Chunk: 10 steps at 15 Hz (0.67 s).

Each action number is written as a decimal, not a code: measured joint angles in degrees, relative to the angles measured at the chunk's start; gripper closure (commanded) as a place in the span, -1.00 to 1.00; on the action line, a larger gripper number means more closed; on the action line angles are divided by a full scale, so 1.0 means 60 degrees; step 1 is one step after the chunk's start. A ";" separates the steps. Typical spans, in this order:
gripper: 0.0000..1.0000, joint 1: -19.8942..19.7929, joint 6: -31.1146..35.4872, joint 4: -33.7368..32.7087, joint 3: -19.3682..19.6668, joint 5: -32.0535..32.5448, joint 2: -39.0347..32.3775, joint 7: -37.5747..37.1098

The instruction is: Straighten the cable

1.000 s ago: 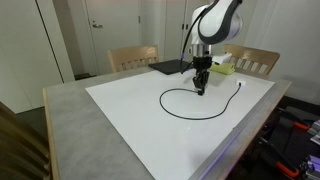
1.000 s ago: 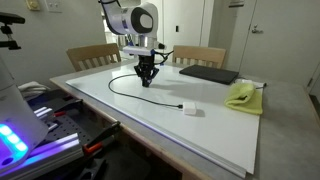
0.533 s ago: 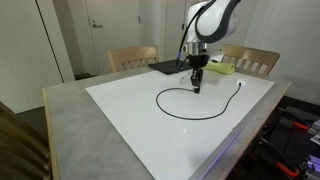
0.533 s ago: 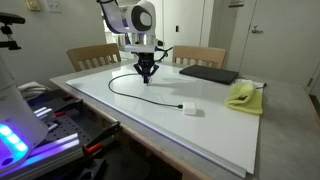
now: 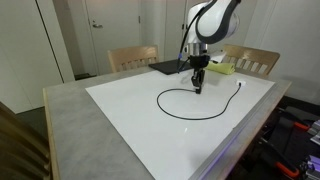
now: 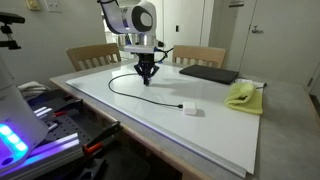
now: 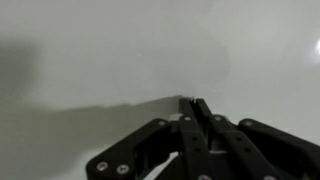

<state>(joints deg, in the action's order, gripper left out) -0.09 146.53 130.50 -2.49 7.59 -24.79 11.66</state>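
Note:
The cable's end (image 5: pixel 194 91) is in my gripper and curls back toward the white plug, so I should pull it out past the bend of the cable's loop toward the board's empty end (image 5: pixel 100 92).
The cable (image 5: pixel 214 116) is a thin black cord lying in an open loop on the white board (image 5: pixel 130 110). In an exterior view (image 6: pixel 150 99) it ends in a small white plug (image 6: pixel 191 110) near the yellow cloth. My gripper (image 5: pixel 198 89) stands upright over the cable's other end at the back of the loop, also seen in an exterior view (image 6: pixel 147 80). In the wrist view the gripper (image 7: pixel 195 103) has its jaws pressed together just above the white surface. The cord itself is hidden between them.
A flat black pad (image 6: pixel 208 74) and a yellow cloth (image 6: pixel 243 96) lie at the board's far side. Two wooden chairs (image 5: pixel 133 58) stand behind the table. The board's edge is near the cable's plug end.
The gripper shifted a little, and the loop's end near it moved with it. No change in the last half second.

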 measured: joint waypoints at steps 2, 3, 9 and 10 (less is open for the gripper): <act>0.95 0.0013 -0.0077 0.0148 0.0101 0.0111 0.0001 -0.0080; 0.95 0.0016 -0.0094 0.0146 0.0104 0.0310 0.0007 0.0044; 0.95 0.0307 -0.0093 -0.0381 0.0105 0.2200 -0.0089 0.0988; 0.95 0.0377 -0.0090 -0.0605 0.0055 0.2347 -0.0168 0.1259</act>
<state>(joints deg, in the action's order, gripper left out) 2.17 145.99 126.87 -2.15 21.67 -25.80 19.22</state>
